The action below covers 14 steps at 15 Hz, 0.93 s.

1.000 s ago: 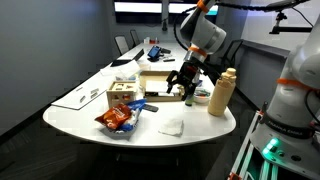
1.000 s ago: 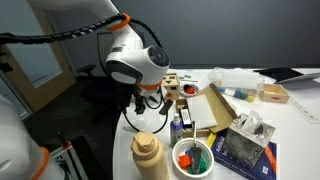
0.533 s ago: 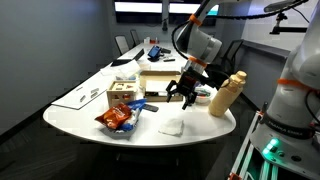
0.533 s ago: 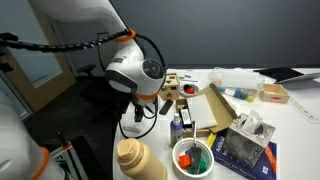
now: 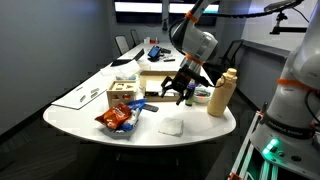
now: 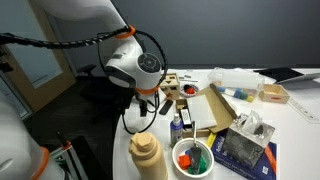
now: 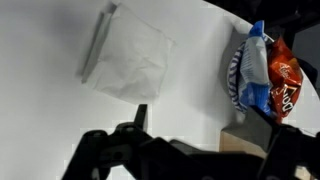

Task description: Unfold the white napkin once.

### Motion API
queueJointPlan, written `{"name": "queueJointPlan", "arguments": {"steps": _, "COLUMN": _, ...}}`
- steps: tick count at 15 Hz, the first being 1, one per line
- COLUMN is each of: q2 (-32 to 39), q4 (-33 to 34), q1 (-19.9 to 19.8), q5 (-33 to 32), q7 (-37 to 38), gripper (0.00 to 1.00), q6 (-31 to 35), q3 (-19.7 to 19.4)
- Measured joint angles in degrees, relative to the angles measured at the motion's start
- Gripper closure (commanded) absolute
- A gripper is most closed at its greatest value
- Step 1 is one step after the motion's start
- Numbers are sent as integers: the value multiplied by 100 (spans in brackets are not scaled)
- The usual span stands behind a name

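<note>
The white napkin (image 7: 132, 56) is crooked to my gripper and ahead of its fingers, so next I move over, turn square and bring one finger to the layered edge (image 7: 97, 44).
The white napkin (image 5: 171, 127) lies folded and slightly rumpled on the white table near its front edge. It shows at the upper left of the wrist view (image 7: 125, 62). My gripper (image 5: 178, 94) hangs above the table behind the napkin, apart from it, with its fingers spread and nothing between them. In the wrist view the dark fingers (image 7: 210, 140) fill the bottom edge, below the napkin. In an exterior view the arm (image 6: 135, 70) hides the napkin.
An orange snack bag (image 5: 118, 119) lies beside the napkin and also shows in the wrist view (image 7: 270, 75). A tall cream bottle (image 5: 221, 93) stands close to the arm. A wooden box (image 5: 125, 95), a cardboard box (image 6: 205, 105), a bowl (image 6: 193, 157) and paper sheets (image 5: 80, 96) crowd the table.
The gripper has dropped slightly and turned above the table. The cream bottle leaned half a second ago and stands upright now. The napkin has not moved.
</note>
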Motion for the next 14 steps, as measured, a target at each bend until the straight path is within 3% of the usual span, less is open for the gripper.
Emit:
{"name": "queueJointPlan", "arguments": {"steps": 8, "q2": 128, "q4": 164, "q1": 14, "q5": 56, "q7": -72, "gripper": 0, "q6": 212, "q3": 113}}
{"name": "queueJointPlan", "arguments": {"steps": 14, "q2": 424, "q4": 188, "q1": 14, "q5": 466, "q7": -244, "gripper": 0, "q6": -255, "q3": 157}}
